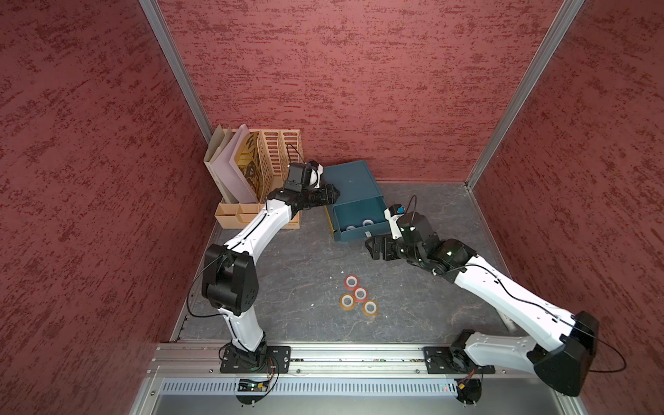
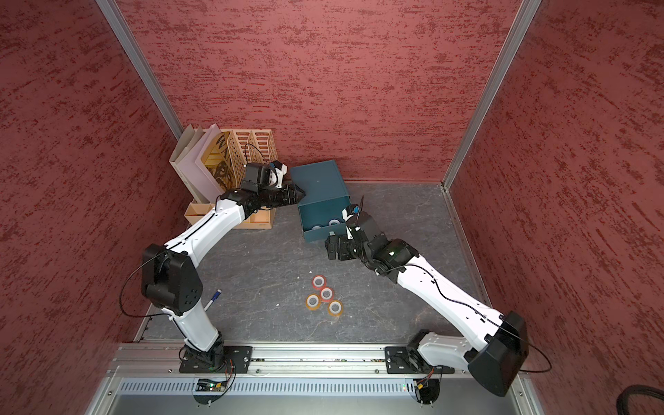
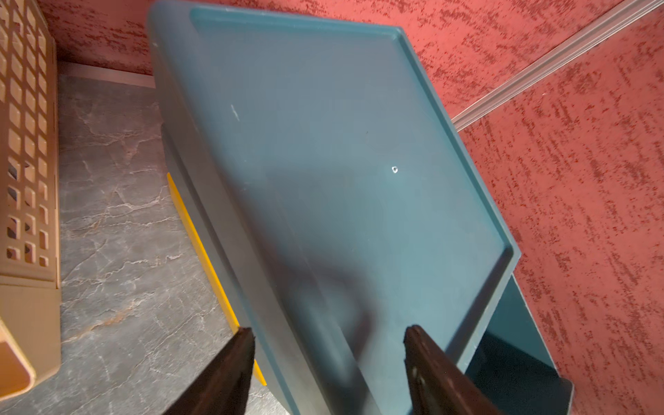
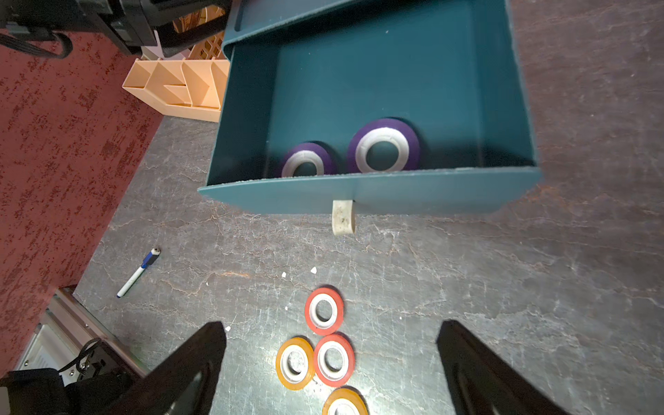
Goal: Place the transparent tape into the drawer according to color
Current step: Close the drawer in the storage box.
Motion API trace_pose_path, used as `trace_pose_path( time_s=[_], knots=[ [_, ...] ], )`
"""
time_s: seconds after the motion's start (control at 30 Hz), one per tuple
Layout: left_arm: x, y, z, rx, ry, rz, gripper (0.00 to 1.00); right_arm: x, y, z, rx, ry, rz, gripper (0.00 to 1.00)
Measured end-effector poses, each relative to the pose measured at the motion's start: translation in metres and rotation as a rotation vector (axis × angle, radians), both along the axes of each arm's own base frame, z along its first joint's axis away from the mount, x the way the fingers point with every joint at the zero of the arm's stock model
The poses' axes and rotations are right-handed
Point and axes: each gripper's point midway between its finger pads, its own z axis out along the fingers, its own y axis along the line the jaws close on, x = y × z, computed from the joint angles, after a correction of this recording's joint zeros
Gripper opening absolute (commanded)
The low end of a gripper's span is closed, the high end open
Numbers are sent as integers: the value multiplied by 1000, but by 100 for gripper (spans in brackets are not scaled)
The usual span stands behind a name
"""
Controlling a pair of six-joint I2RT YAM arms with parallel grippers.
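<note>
The open drawer has purple rolls [image 1: 367, 222] in it, and the rest are red and orange. This drawer should have its front [image 1: 352, 234] pushed shut by my right gripper before I open the drawer below.
A teal drawer [image 1: 359, 235] [image 4: 359, 194] stands pulled out of its teal cabinet [image 1: 350, 179] [image 3: 323, 143]. Two purple tape rolls [image 4: 307, 163] [image 4: 382, 145] lie inside it by the front wall. Two red rolls [image 1: 351, 282] [image 4: 333, 360] and two orange rolls [image 1: 347, 301] [image 4: 294, 363] lie bunched together on the table in front. My left gripper [image 1: 334, 194] [image 3: 330, 332] hovers at the cabinet's front left corner, jaws apart astride its top edge, holding nothing. My right gripper [image 1: 372, 248] [image 4: 332, 328] hangs open above the table between the drawer and the rolls.
A beige file organizer [image 1: 266, 158] with folders stands left of the cabinet, close to my left arm. A yellow strip [image 3: 201, 244] shows under the cabinet's side. A white pull tab [image 4: 343, 217] sticks out of the drawer front. A pen [image 2: 215, 296] lies at the left.
</note>
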Motion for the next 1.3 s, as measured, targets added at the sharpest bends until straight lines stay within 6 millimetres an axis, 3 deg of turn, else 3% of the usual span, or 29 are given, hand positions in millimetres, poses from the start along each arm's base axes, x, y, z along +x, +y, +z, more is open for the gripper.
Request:
trace_pose_path(
  time_s=[0.13, 0.3, 0.5, 0.77, 1.03, 1.3],
  knots=[
    [0, -3, -1, 19, -1, -6, 57, 0, 0, -5, 2, 9, -5, 94],
    [-1, -2, -1, 34, 5, -2, 50, 1, 2, -6, 18, 5, -8, 81],
    [-1, -1, -3, 42, 9, 1, 49, 7, 8, -12, 14, 2, -4, 67],
    [0, -3, -5, 44, 10, -5, 49, 23, 20, -41, -42, 17, 8, 51],
    [1, -3, -4, 49, 8, -9, 49, 38, 25, -47, -67, -25, -1, 49],
    [0, -2, -5, 50, 9, -11, 48, 49, 27, -36, -56, -93, -20, 50]
  ],
)
